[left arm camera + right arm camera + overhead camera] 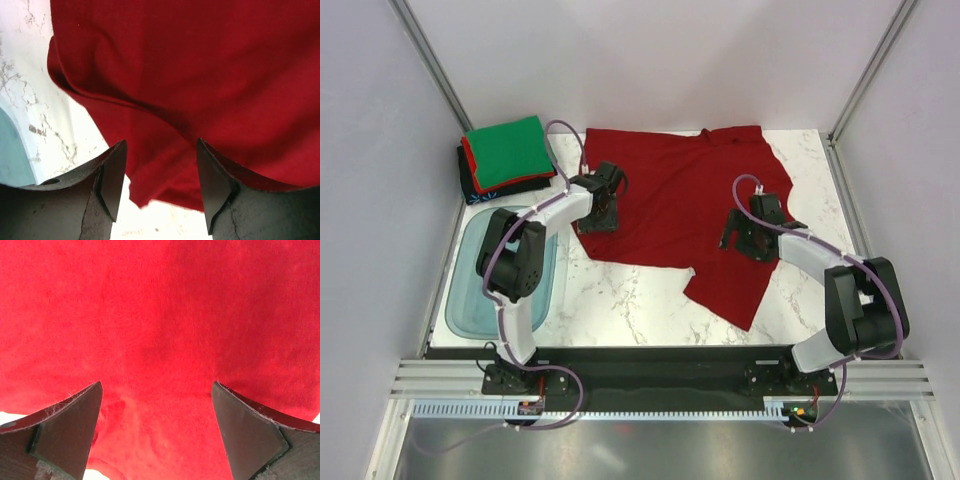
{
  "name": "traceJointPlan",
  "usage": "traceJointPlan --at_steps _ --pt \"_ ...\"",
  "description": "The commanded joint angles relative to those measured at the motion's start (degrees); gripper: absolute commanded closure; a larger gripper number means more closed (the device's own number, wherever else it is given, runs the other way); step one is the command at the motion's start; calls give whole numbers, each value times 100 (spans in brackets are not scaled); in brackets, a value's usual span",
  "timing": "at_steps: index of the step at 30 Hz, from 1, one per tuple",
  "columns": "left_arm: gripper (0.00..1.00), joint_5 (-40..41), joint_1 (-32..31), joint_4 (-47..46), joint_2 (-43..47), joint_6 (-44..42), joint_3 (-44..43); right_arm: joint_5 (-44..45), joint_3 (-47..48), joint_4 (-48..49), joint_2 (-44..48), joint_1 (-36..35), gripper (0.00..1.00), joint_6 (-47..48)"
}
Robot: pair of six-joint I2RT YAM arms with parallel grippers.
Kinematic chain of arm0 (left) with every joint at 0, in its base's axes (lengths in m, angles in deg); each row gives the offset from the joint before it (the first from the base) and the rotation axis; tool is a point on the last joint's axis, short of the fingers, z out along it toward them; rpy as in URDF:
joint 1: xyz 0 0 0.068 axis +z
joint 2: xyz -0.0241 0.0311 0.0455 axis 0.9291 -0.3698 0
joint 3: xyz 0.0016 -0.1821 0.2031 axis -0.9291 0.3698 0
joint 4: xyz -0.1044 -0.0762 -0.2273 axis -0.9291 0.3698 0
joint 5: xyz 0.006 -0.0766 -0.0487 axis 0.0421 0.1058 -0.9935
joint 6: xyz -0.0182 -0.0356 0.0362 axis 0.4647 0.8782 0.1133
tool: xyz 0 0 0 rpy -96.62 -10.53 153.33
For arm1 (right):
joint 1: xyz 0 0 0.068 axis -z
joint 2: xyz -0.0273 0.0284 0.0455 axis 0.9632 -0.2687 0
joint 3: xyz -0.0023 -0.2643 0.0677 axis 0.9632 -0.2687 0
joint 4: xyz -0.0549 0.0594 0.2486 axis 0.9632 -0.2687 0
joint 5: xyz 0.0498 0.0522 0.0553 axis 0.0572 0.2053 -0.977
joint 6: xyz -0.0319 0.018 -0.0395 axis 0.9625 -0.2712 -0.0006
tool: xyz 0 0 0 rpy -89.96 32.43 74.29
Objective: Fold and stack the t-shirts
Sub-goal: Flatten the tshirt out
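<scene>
The red shirt is bunched up by a fold (135, 104) next to its near corner, so next my left gripper pulls that corner (141, 196) out toward the teal tub before it takes the corner to fold.
A large dark red t-shirt (680, 195) lies spread and rumpled on the marble table (630, 295). Folded t-shirts sit stacked at the back left, bright green (505, 150) on top, with red and black beneath. My left gripper (600, 215) hovers at the red shirt's left edge. In the left wrist view the left gripper (160, 185) is open over a folded hem corner of the shirt (200, 75), gripping nothing. My right gripper (742, 238) is over the shirt's right part. Its wrist view shows it (157, 425) wide open above flat red cloth (160, 315).
A translucent teal plastic tub (470, 290) stands at the table's left, beside the left arm's base; its rim shows in the left wrist view (10, 150). Grey walls and metal posts close in the table at the back and sides.
</scene>
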Motion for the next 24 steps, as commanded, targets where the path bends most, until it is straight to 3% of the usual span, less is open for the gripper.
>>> traceJointPlan --at_steps 1,4,8,10,17,21,22,24 --pt "36 410 38 -101 -315 -92 -262 -296 -349 170 187 10 2 -210" --pt "42 454 38 22 -552 -92 -403 -366 -533 214 205 10 2 -184" --pt "73 699 47 250 -579 -21 -386 -331 -709 197 249 10 2 -140" --pt "78 858 38 347 -352 92 -281 -296 -745 205 232 10 2 -122" --pt "80 1280 231 541 878 444 632 -50 -806 109 -164 124 2 -184" --pt "80 1175 556 602 1774 936 1816 21 -833 100 -261 168 2 -254" --pt "78 1149 713 603 1968 1154 2029 21 -841 100 -278 177 2 -263" --pt "63 1017 907 576 2565 1332 2564 21 -841 100 -278 177 2 -298"
